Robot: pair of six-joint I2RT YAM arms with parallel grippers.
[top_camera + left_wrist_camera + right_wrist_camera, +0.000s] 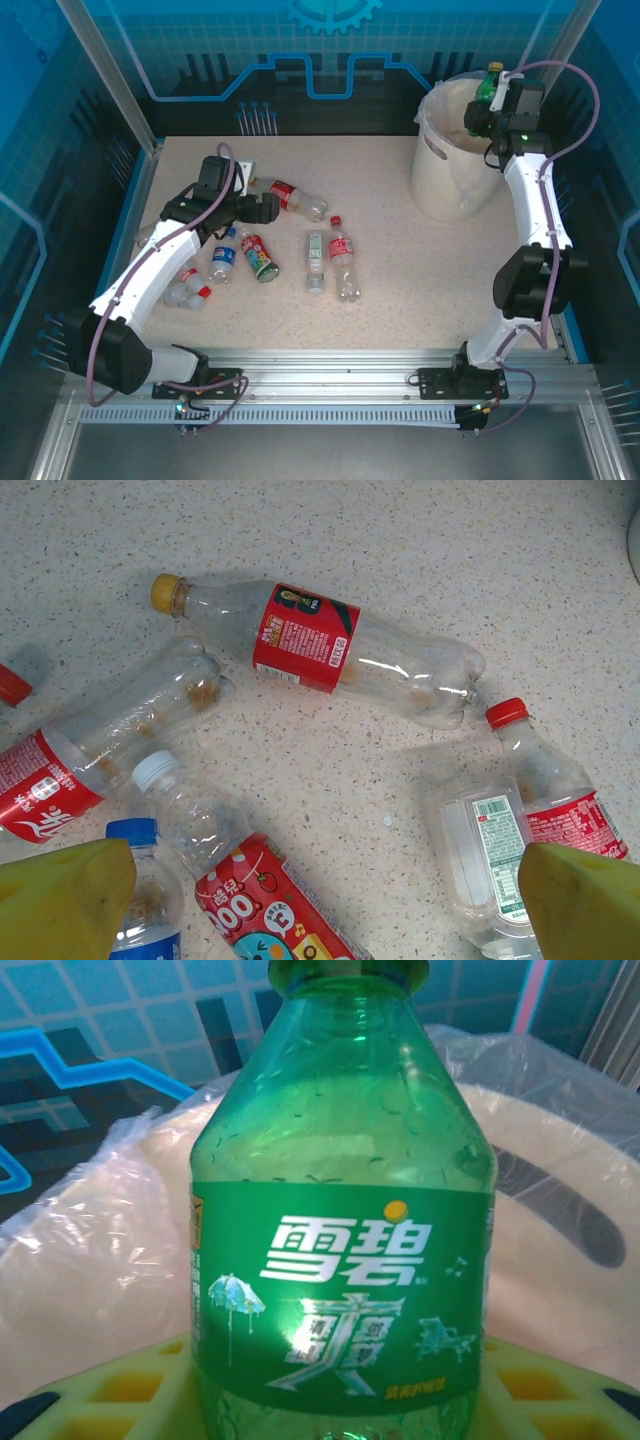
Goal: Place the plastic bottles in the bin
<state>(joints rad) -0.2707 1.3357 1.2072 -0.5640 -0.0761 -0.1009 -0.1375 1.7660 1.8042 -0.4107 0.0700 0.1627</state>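
I can see the green bottle (490, 83) is upright over the white bin's open top (455, 108), so I should keep lowering it with my right gripper until it is below the bin's rim.
My right gripper (487, 98) is shut on a green bottle (340, 1230), holding it upright over the open top of the white bin (450, 175) with its clear liner (90, 1260). Several bottles lie on the table (400, 260). My left gripper (262, 208) hangs open above them, its yellow fingertips (60, 900) wide apart. Between and beyond them lie a yellow-capped red-labelled bottle (310, 645), a colourful-labelled bottle (270, 900), a blue-capped bottle (150, 910), a red-capped bottle (555, 780) and a clear white-labelled bottle (480, 860).
Two more red-capped bottles (190, 285) lie under the left arm by the table's left edge. A small white camera mount (246, 170) sits on the left gripper. Blue walls and metal posts (110, 75) ring the table; an aluminium rail (330, 360) runs along the front.
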